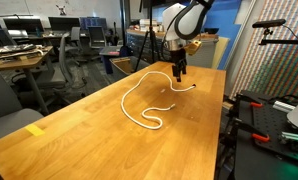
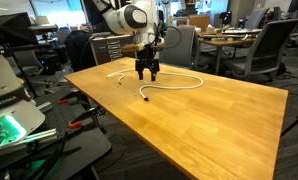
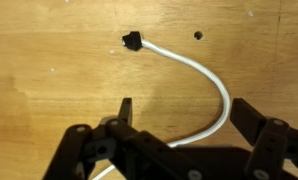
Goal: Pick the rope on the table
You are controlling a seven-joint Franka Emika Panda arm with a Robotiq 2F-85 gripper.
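Next, I move up, turn my gripper and close it across the part of the rope (image 3: 187, 62) behind the rope's dark tip, because the rope's bend (image 3: 224, 108) goes from finger to finger.
The rope (image 1: 160, 124) is a long thin white cord lying in loose curves on the light-brown wooden table (image 1: 79, 140). It also shows in an exterior view (image 2: 179, 82). Its small dark tip (image 3: 132, 41) lies on the wood in the wrist view, with the cord (image 3: 221, 95) curving back down between my fingers. My gripper (image 1: 179, 73) hovers just above the table over the rope's end section, as an exterior view (image 2: 147, 74) also shows. In the wrist view the gripper (image 3: 181, 115) is open, its two fingers either side of the cord, not touching it.
A small yellow tape mark (image 1: 35, 130) is near the table's near corner. Grey office desks and chairs (image 1: 49, 50) stand behind. Equipment with cables (image 2: 14, 110) stands beside the table's edge. A small dark hole (image 3: 198, 35) marks the wood near the tip.
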